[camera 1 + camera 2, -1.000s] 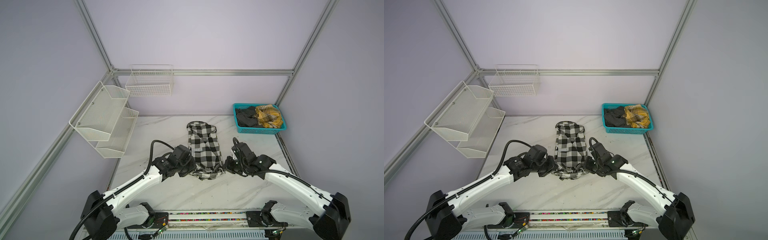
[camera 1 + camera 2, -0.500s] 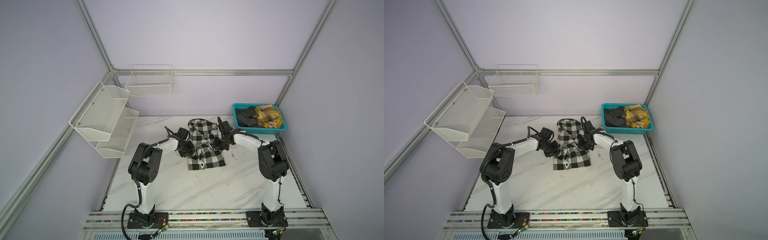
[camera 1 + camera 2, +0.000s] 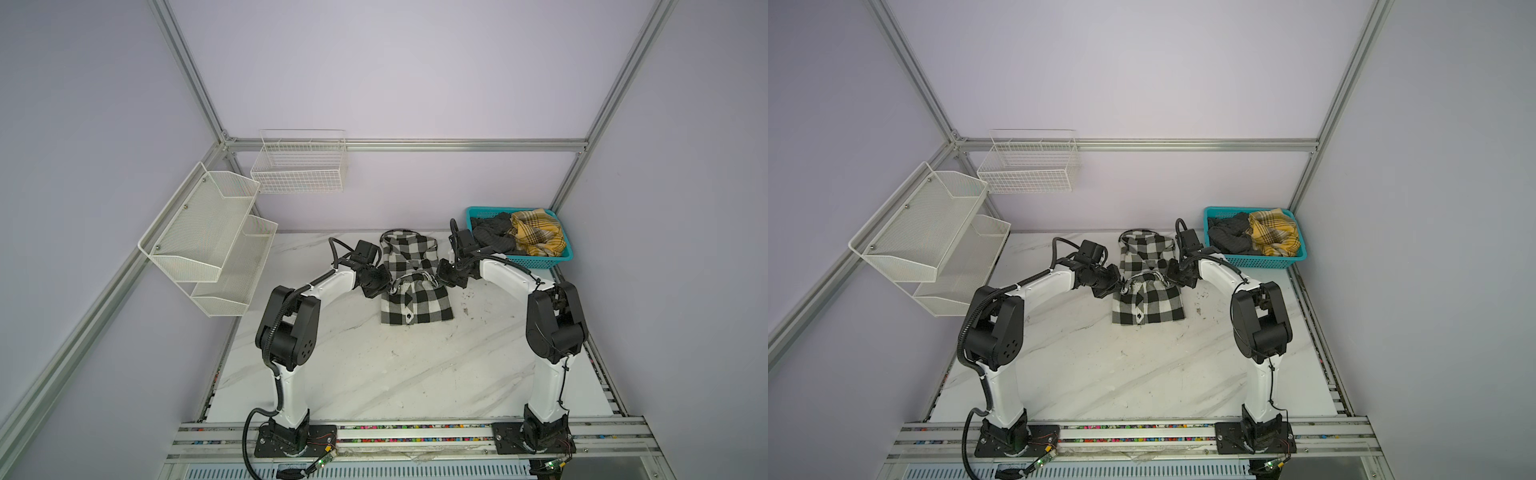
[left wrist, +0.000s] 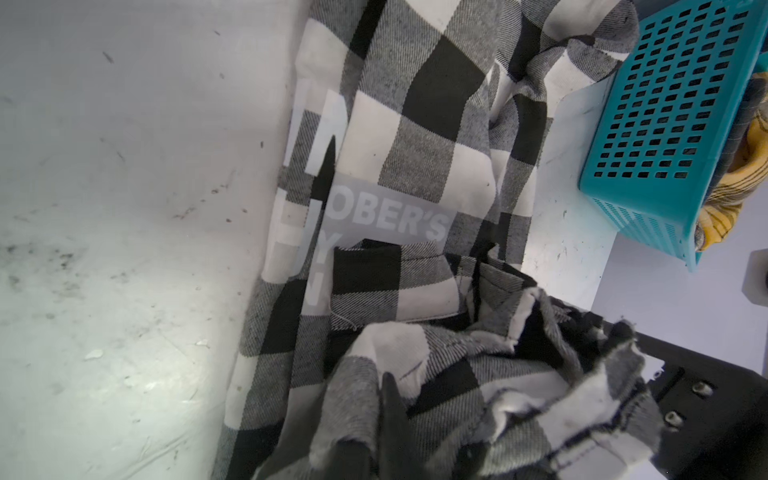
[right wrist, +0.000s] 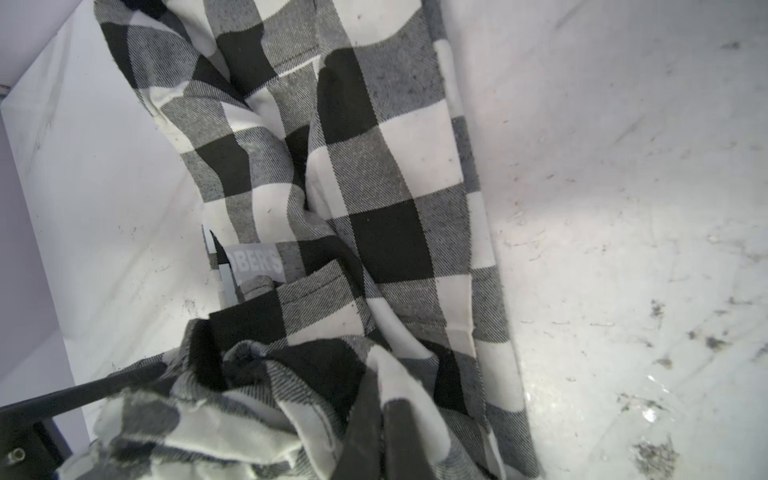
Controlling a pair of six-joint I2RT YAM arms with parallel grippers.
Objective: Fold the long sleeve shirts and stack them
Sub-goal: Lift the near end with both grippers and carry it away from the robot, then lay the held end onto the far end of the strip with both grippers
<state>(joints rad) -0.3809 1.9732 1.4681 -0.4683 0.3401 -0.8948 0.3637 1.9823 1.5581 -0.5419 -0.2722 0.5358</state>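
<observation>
The shirt's collar end (image 3: pixel 405 235) is close to the back wall. Next, I put the shirt's fold down, move my left gripper to the shirt's near corner (image 3: pixel 385 321) and pull the shirt closer.
One long sleeve shirt (image 3: pixel 417 306) in large black-and-white checks lies at the back middle of the marble table in both top views (image 3: pixel 1149 309). Its near part is doubled over towards the collar end. My left gripper (image 3: pixel 385 283) is shut on the left corner of the raised fold edge. My right gripper (image 3: pixel 441 277) is shut on the right corner. In the left wrist view the fingers (image 4: pixel 392 419) pinch checked cloth, and white block letters (image 4: pixel 390 218) show on the shirt (image 4: pixel 432 158) beyond. The right wrist view has the fingers (image 5: pixel 399 432) closed on a fold of the shirt (image 5: pixel 390 166).
A teal basket (image 3: pixel 536 261) with dark grey and yellow plaid clothes stands at the back right, close to my right arm, also in the left wrist view (image 4: pixel 665 124). White mesh shelves (image 3: pixel 208 232) and a wire basket (image 3: pixel 299 166) hang on the walls. The table's front half (image 3: pixel 374 374) is bare marble.
Both grippers have carried the shirt's near end from the middle of the table towards the back, doubling the shirt over itself. The arms now stretch far forward. The grippers and the shirt have moved a little further back over the last half second.
</observation>
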